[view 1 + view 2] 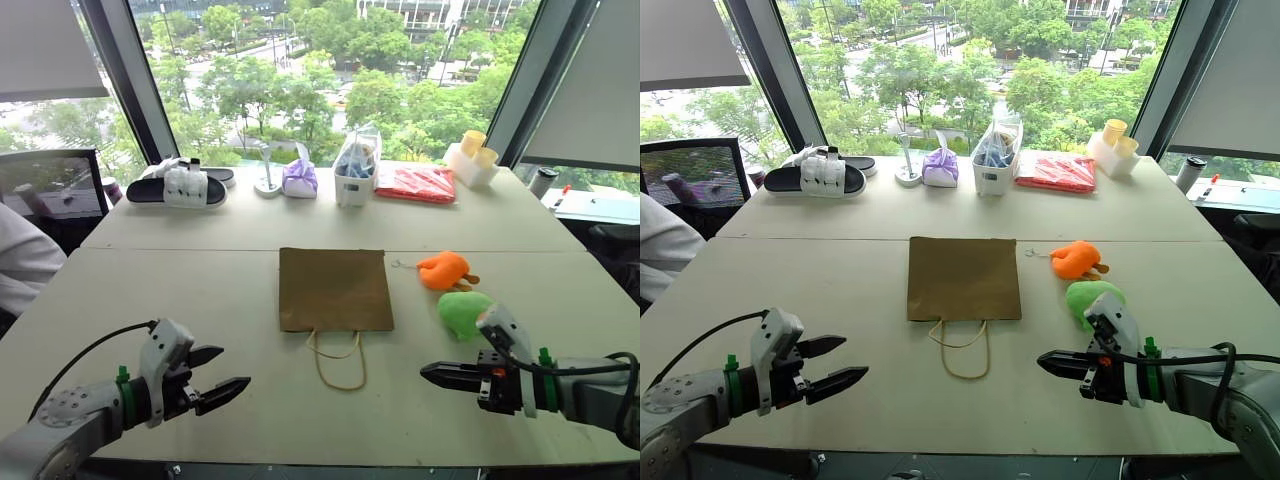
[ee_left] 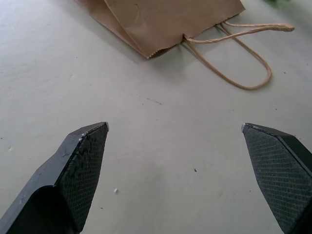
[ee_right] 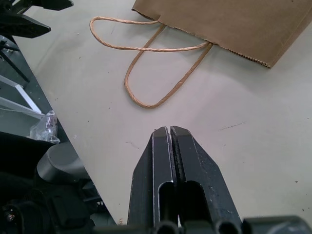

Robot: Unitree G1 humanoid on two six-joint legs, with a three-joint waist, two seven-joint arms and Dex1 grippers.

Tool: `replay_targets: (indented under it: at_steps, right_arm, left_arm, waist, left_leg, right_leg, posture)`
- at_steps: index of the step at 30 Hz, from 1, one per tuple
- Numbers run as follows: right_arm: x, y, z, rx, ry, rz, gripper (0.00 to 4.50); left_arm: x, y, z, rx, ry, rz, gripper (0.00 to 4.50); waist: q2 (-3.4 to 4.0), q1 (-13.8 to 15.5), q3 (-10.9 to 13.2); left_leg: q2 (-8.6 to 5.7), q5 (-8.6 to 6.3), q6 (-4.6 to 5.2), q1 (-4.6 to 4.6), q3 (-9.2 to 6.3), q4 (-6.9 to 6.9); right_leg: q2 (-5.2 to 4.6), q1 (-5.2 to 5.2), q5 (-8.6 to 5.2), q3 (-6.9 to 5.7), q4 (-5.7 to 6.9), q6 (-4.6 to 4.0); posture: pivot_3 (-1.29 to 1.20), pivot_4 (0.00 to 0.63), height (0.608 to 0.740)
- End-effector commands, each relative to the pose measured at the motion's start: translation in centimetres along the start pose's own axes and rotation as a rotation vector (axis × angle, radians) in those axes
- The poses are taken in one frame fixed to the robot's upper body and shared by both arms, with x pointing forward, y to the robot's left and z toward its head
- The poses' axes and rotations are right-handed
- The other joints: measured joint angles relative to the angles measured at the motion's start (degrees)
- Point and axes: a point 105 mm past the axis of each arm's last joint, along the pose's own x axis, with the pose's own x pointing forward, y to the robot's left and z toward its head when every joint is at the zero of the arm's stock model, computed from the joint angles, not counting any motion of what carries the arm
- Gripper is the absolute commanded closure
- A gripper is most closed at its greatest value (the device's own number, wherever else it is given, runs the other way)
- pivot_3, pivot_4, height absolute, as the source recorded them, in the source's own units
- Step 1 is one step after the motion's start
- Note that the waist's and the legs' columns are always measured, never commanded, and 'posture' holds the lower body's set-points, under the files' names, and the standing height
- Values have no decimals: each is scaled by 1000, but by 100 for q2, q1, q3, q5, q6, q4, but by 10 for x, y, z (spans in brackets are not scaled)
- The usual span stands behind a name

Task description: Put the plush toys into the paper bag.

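Note:
My gripper will make the bag's opening (image 1: pixel 337 331) spread wide when it lifts the tan cord handle, because the paper bag's folded side (image 2: pixel 121 30) shows loose layers.
The brown paper bag (image 1: pixel 334 288) lies flat in the middle of the table, its cord handles (image 1: pixel 338 362) toward me. To its right sit two plush toys: an orange one (image 1: pixel 443 270) and, nearer me, a light green one (image 1: pixel 462 312). My left gripper (image 1: pixel 222 375) hovers open over the near left of the table, empty. My right gripper (image 1: pixel 428 373) is shut on nothing, low over the near right, just in front of the green toy. The bag's mouth (image 2: pixel 165 46) and handles (image 3: pixel 146 68) show in both wrist views.
Along the far edge stand black-and-white slippers (image 1: pixel 180 186), a purple tied pouch (image 1: pixel 299 178), a clear plastic bag in a white holder (image 1: pixel 356 170), a red packet (image 1: pixel 415 184) and a tray with yellow cups (image 1: pixel 472 158). A person's sleeve (image 1: pixel 22 262) is at the left.

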Motion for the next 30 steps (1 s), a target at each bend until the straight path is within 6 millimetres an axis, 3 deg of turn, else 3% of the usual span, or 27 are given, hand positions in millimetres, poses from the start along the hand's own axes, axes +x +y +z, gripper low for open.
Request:
replay_targets:
  at_steps: [1, 12, 17, 19, 21, 24, 30]
  right_arm:
    - [0, 0, 6, -8, -27, -13, 4500]
    - [1, 0, 4, 24, -44, -53, 4500]
    - [2, 6, -1, 34, -36, -30, 4500]
    - [0, 6, -4, 26, -16, -36, 4500]
    - [-7, 3, -3, 22, -18, -67, 4500]
    - [-14, 6, 1, 37, -52, -85, 4500]
    - [-8, 11, -1, 43, -80, -115, 4500]
  left_arm:
    - [-2, -1, 13, 50, -36, -2, 8]
    - [-1, 1, 15, 51, -17, -28, 8]
    - [3, 6, 22, 129, -6, -66, 8]
    - [10, 9, 42, 234, -57, -74, 8]
    - [15, 0, 49, 343, -42, -144, 8]
    - [30, -15, 42, 548, 38, -276, 8]
    - [89, -36, 39, 753, -8, -512, 8]
  waist:
    - [0, -1, 0]
    - [0, -1, 0]
    - [1, 6, 0]
    - [-1, 28, 1]
    - [-4, 20, 1]
    - [6, -9, -2]
    - [1, 12, -1]
  left_leg:
    - [0, 0, 0, 0, 0, 0]
    - [0, 0, 0, 0, 0, -1]
    - [-1, 0, 0, 0, 2, 0]
    - [-2, 0, 0, -1, 6, 2]
    - [-3, 0, 0, -3, 3, 6]
    - [-4, 0, 0, -2, 13, -1]
    - [-5, -1, 3, -2, 18, 2]
  right_leg:
    - [0, 0, 0, 0, 0, 0]
    - [0, -1, 0, 1, 0, 0]
    - [0, 0, 0, 0, 0, 0]
    - [1, 3, 0, -9, -1, 0]
    - [0, 9, 0, -13, -2, -1]
    - [-1, 6, 0, -3, -9, -1]
    - [2, 10, 2, -7, -13, -1]
  posture:
    - [0, 150, 740]
    - [0, 150, 740]
    - [0, 150, 740]
    - [0, 150, 740]
    - [0, 150, 740]
    - [0, 150, 740]
    - [0, 150, 740]
